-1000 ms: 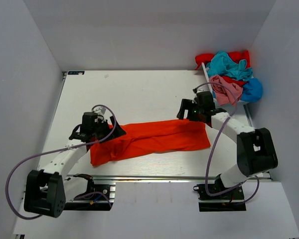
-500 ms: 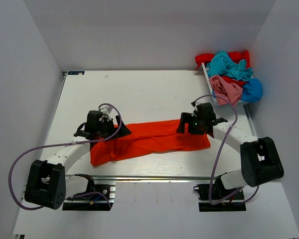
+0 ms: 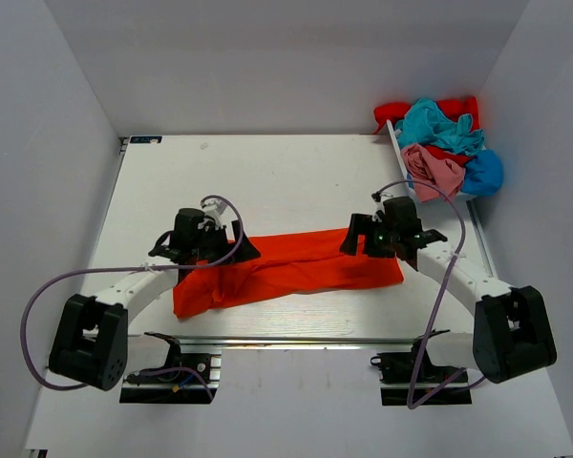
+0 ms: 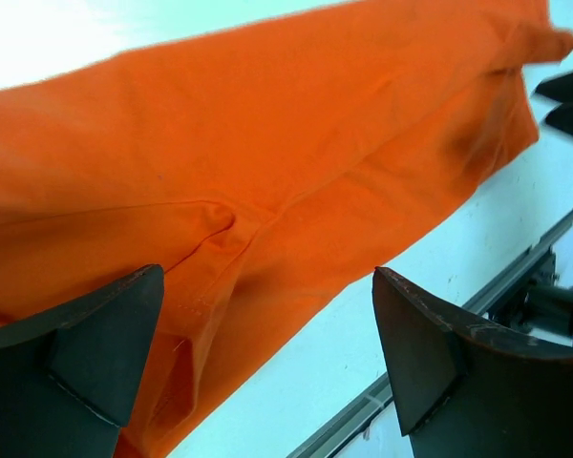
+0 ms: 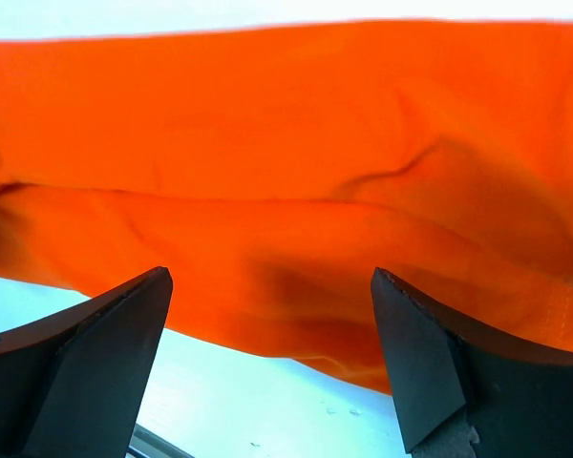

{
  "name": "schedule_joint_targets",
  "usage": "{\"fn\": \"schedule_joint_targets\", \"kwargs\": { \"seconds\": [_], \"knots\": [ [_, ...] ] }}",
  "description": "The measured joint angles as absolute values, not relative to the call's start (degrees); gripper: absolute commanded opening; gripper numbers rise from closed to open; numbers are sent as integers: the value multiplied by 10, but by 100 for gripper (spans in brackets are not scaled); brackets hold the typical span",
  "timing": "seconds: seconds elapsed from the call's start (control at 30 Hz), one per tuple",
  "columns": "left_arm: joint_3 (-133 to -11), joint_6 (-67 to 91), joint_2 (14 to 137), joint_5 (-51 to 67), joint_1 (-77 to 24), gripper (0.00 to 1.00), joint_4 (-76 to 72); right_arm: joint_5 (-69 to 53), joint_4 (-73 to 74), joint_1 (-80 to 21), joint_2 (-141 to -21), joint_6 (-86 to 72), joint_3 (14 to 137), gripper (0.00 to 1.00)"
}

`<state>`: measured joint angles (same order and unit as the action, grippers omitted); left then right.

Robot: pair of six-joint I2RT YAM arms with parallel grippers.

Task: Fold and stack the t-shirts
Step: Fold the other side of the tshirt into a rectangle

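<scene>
The t-shirt's band (image 3: 301, 264) lies across in front of both arms, so my left gripper should swing its end (image 3: 193, 294) far outward while my right gripper pulls the other end close.
A bright orange-red t-shirt (image 3: 296, 269) lies folded into a long band across the middle of the white table (image 3: 267, 176). My left gripper (image 3: 237, 248) is open just above the band's left part; its wrist view shows the orange cloth (image 4: 267, 162) below the spread fingers (image 4: 76, 353). My right gripper (image 3: 355, 239) is open above the band's right end; its wrist view shows the cloth (image 5: 296, 181) between wide fingers (image 5: 439, 363). Neither holds anything. A pile of teal (image 3: 437, 124), pink (image 3: 432, 172), red (image 3: 397, 113) and blue (image 3: 484, 172) shirts lies at the back right.
A metal rail (image 3: 315, 341) runs along the table's near edge, with both arm bases below it. White walls enclose the table on the left, back and right. Purple cables loop from each arm.
The right gripper has moved a little toward the near edge over the orange-red shirt, the left one rightward. The shirt has not visibly moved.
</scene>
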<state>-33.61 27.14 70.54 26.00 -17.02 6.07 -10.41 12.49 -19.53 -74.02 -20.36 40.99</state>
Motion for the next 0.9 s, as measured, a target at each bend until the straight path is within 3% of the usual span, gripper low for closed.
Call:
{"fn": "schedule_joint_targets", "kwargs": {
  "seconds": [0.9],
  "knots": [
    [-364, 259, 803, 331, -348, 100, 130, -58, 141, -195, -653, -190, 413, 90]
  ]
}}
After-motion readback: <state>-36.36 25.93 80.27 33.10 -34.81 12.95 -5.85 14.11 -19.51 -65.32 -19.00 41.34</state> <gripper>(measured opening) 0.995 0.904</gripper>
